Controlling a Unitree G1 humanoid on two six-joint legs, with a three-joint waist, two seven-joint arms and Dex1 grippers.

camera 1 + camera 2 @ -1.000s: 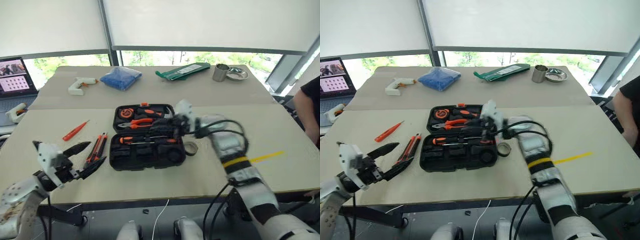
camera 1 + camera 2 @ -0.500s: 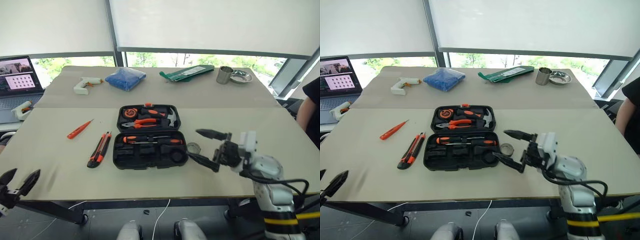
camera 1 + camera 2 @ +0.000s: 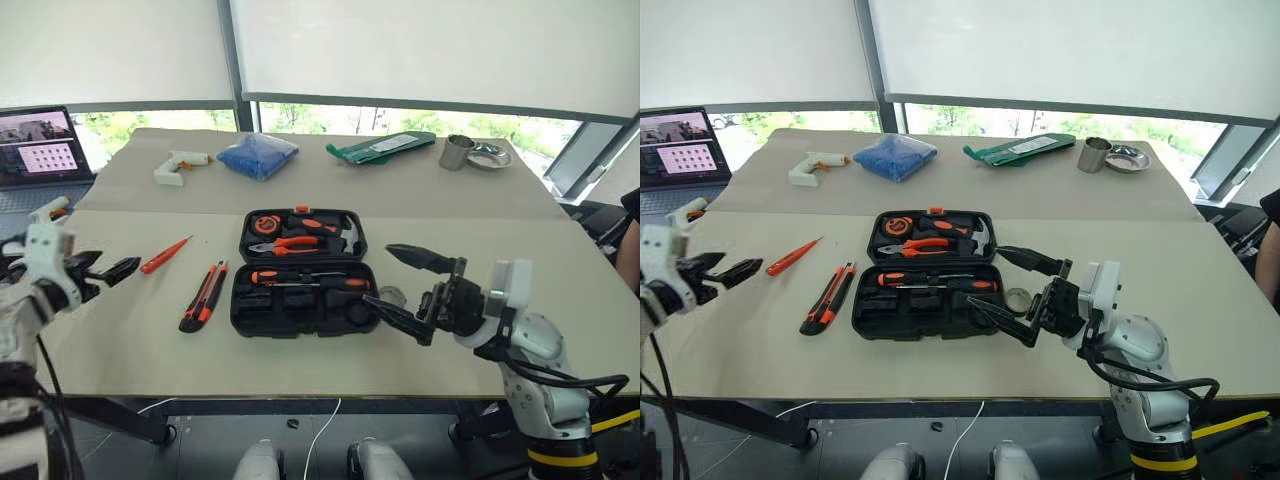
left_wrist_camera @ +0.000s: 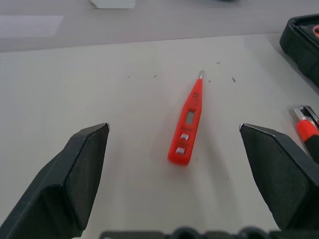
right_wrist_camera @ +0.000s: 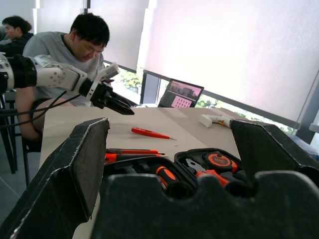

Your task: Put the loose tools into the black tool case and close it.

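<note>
An empty hollow goes along the near edge of the black tool case, so the utility knife should come to rest lengthwise in it when I lower the knife.
The black tool case lies open mid-table; two orange-and-black screwdrivers rest in its near half. To its left lie a black-and-orange utility knife and, farther left, a slim red-orange voltage tester. A small grey tape roll sits at the case's right edge. My left gripper hovers open just left of the slim voltage tester, which lies between its fingers but farther out. My right gripper hangs open and empty right of the case, pointing at it.
Pliers, a hammer and a tape measure sit in the case's far half. At the back are a white glue gun, a blue bag, a green pouch, a metal cup and a dish. A laptop stands far left. A person sits at either side of the table.
My left gripper has moved from beside the utility knife to the slim voltage tester's left. My right gripper has drawn back from the case to its right and opened wide.
</note>
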